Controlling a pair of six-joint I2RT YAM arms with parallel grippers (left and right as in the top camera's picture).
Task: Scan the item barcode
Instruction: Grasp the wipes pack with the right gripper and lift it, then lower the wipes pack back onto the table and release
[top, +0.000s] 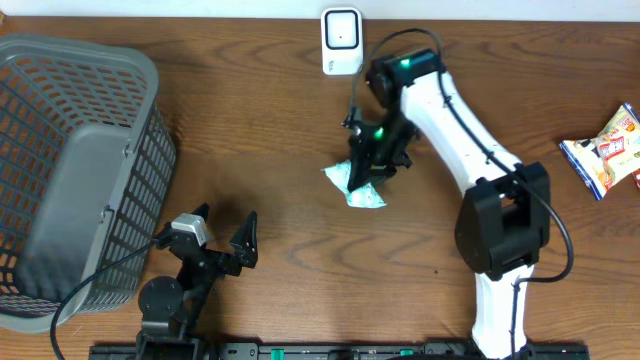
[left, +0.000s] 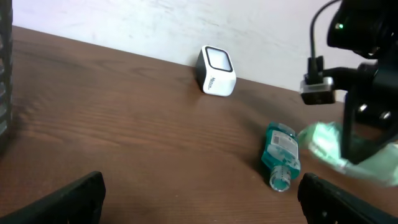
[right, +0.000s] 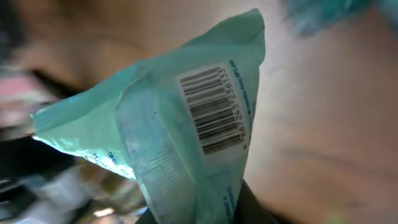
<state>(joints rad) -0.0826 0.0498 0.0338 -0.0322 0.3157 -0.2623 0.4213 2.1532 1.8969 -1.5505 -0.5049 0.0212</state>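
The packet's barcode (right: 214, 110) faces my right gripper's wrist, away from the scanner, so I should set the packet down flat and grip its end opposite the barcode.
A pale teal packet (top: 366, 194) hangs over the middle of the table with my right gripper (top: 364, 168) shut on its lower end. The right wrist view is filled by the packet (right: 186, 124), whose barcode label (right: 211, 112) faces that camera, and my right gripper (right: 205, 214) pinches it at the bottom edge. From the left wrist view the packet (left: 333, 146) shows blurred under the right arm. The white scanner (top: 341, 40) (left: 216, 70) stands at the table's far edge, apart from the packet. My left gripper (top: 222, 226) (left: 202, 208) rests open at the front left with nothing between its fingers.
A teal bottle (left: 280, 151) lies on its side next to the held packet. A grey mesh basket (top: 60, 150) fills the left side of the table. A colourful snack bag (top: 608, 150) lies at the far right edge.
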